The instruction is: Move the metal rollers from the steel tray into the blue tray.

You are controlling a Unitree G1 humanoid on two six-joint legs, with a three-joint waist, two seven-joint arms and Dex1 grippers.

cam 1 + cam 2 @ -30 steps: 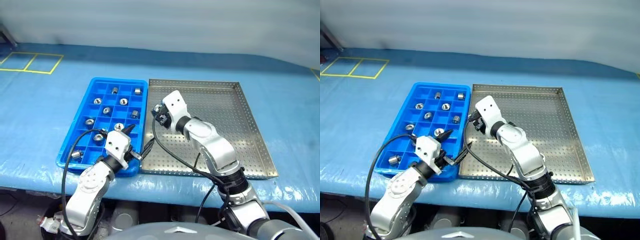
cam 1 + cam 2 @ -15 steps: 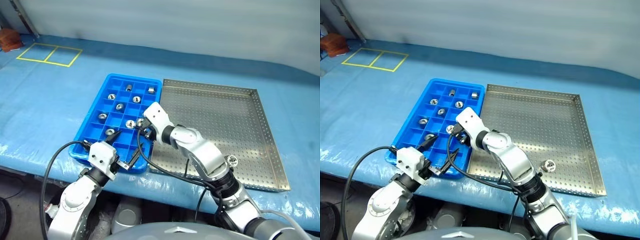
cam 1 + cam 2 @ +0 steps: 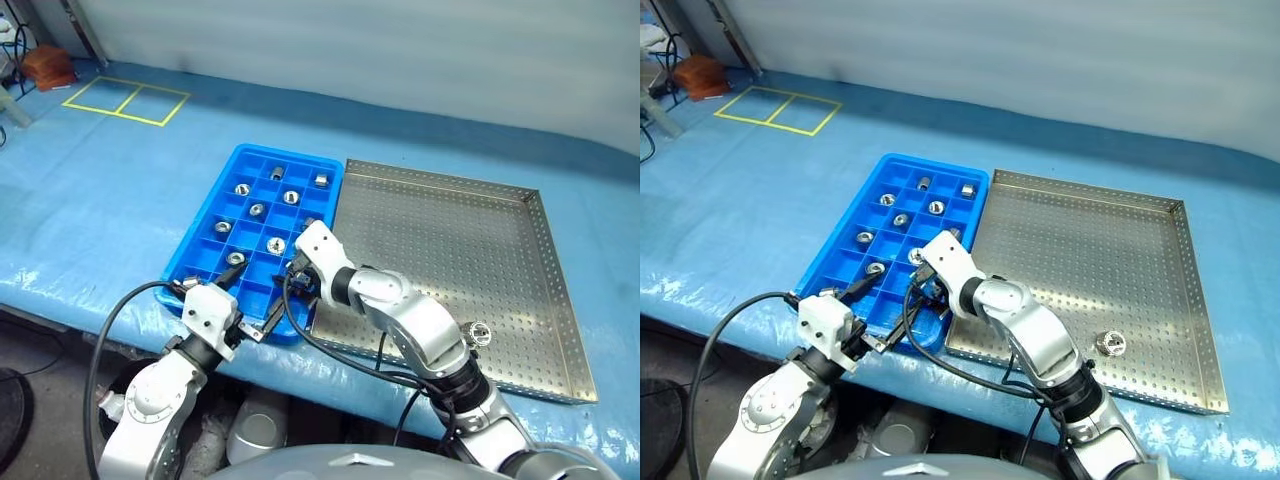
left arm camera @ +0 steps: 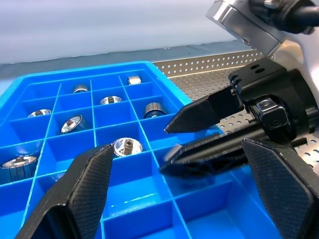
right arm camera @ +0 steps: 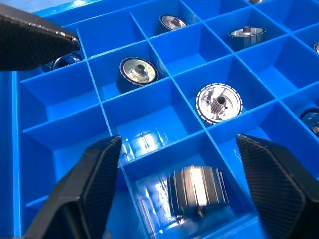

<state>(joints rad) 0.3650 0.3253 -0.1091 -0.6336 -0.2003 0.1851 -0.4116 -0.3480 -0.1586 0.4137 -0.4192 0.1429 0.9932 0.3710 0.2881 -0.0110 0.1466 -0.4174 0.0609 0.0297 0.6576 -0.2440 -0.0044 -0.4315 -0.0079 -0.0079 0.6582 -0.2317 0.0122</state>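
My right gripper should keep going to the steel tray's lone roller (image 3: 1111, 344) and close there, as the ribbed roller (image 5: 198, 189) lies in its compartment clear of the fingers.
The blue tray (image 3: 290, 154) lies left of the steel tray (image 3: 450, 240) and holds several metal rollers (image 3: 275, 244) in its compartments. My right gripper (image 3: 300, 285) hangs open over the blue tray's near right corner. Between its fingers a ribbed roller (image 5: 199, 191) lies on its side in a compartment. One roller (image 3: 480, 333) stands on the steel tray near its front right. My left gripper (image 3: 250, 300) is open and empty at the blue tray's near edge, facing the right gripper's fingers (image 4: 209, 108).
Both trays rest on a table under a blue tarp (image 3: 90, 200), close to its front edge. Yellow tape squares (image 3: 125, 100) mark the far left. A black cable (image 3: 110, 330) loops beside my left arm.
The camera has swung left. My right gripper carried a roller from the steel tray's left side over the blue tray, then opened; the roller now lies in a compartment.
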